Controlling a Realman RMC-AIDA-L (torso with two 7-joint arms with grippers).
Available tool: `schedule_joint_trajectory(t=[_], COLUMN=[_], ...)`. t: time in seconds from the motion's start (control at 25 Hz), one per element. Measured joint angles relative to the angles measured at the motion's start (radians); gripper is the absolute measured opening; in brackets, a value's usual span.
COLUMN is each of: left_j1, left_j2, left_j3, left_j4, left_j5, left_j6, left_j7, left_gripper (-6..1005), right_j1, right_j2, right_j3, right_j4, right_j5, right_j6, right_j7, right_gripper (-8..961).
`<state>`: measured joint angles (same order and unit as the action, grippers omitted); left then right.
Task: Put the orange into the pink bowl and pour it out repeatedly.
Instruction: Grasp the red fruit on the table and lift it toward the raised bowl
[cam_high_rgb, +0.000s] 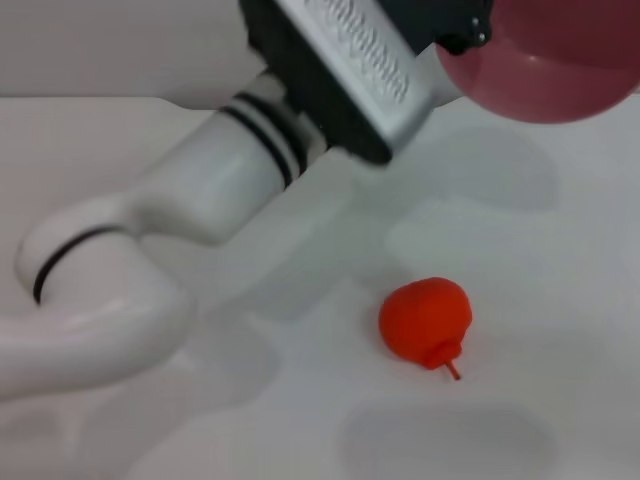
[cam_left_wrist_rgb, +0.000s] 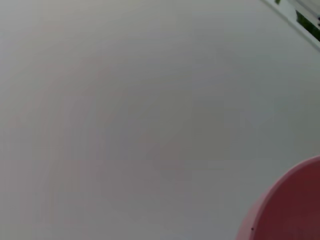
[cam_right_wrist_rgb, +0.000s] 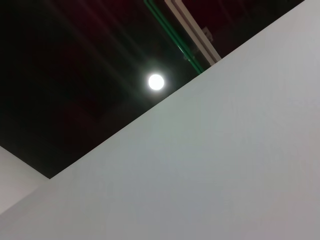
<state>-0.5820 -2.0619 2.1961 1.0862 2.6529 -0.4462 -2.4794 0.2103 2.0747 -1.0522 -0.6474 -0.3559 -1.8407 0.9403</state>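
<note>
Next, my left gripper swings the pink bowl (cam_high_rgb: 545, 60) back before my right gripper takes the orange (cam_high_rgb: 425, 322), because the bowl is hanging over my right gripper's side.
The orange (cam_high_rgb: 425, 320) lies on its side on the white table (cam_high_rgb: 560, 300), stem pointing toward the front edge. The pink bowl (cam_high_rgb: 550, 60) hangs in the air at the back right, well above and beyond the orange. My left arm reaches across from the left, and my left gripper (cam_high_rgb: 468, 38) is shut on the bowl's near rim. A slice of the pink bowl (cam_left_wrist_rgb: 295, 210) also shows in the left wrist view, over bare table. The bowl's inside is only partly in view. My right gripper is out of view.
Shadows of the arm and bowl fall on the white table around the orange. The right wrist view shows only white walls, their top edges, and a dark ceiling with a lamp (cam_right_wrist_rgb: 156, 81) and pipes.
</note>
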Motion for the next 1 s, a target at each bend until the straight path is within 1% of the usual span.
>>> schedule_joint_trajectory(t=[0.12,0.16,0.2,0.24,0.32,0.36,0.4,0.56,0.68,0.8,0.92,1.0], left_j1=[-0.045,-0.056,-0.083,-0.092,-0.133,-0.133,-0.176,-0.230,-0.271,-0.302,-0.350,-0.394], left_j2=[0.002,0.001,-0.001,-0.002,-0.006,-0.006,-0.007,-0.007,-0.007,-0.007,-0.005,-0.002], left_j3=[-0.039,-0.045,-0.055,-0.059,-0.069,-0.069,-0.077,-0.113,-0.199,-0.320,-0.483,-0.598], left_j4=[0.028,0.031,0.038,0.039,0.045,0.045,0.045,0.037,0.036,0.031,-0.011,-0.069], left_j5=[0.000,0.000,-0.002,-0.003,-0.010,-0.010,-0.031,-0.106,-0.199,-0.315,-0.405,-0.411], left_j6=[0.181,0.221,0.308,0.336,0.454,0.454,0.561,0.705,0.855,1.009,1.192,1.319], left_j7=[-0.056,-0.060,-0.063,-0.063,-0.064,-0.064,-0.063,-0.048,-0.016,0.076,0.164,0.188], left_gripper=[43,43,43,43,43,43,43,43,43,43,43,43], right_j1=[0.000,0.000,0.000,0.002,0.008,0.010,0.013,0.019,0.025,0.036,0.048,0.050], right_j2=[0.000,0.000,0.001,0.001,0.000,0.000,-0.001,-0.001,-0.001,-0.001,-0.002,-0.002], right_j3=[0.000,0.000,0.000,0.000,0.000,0.000,0.000,0.000,0.000,0.000,0.000,0.000], right_j4=[0.000,0.002,0.004,0.009,0.017,0.020,0.022,0.028,0.038,0.055,0.080,0.088], right_j5=[0.001,0.001,0.002,0.002,0.002,0.002,0.002,0.002,0.002,0.002,0.002,0.000], right_j6=[-0.001,-0.001,-0.001,-0.002,-0.002,-0.003,-0.003,-0.003,-0.004,-0.013,-0.025,-0.028], right_j7=[0.000,0.000,0.000,0.000,0.000,0.000,0.000,0.000,0.000,0.000,0.000,0.001], right_gripper=[546,546,546,546,546,546,546,546,546,546,546,546])
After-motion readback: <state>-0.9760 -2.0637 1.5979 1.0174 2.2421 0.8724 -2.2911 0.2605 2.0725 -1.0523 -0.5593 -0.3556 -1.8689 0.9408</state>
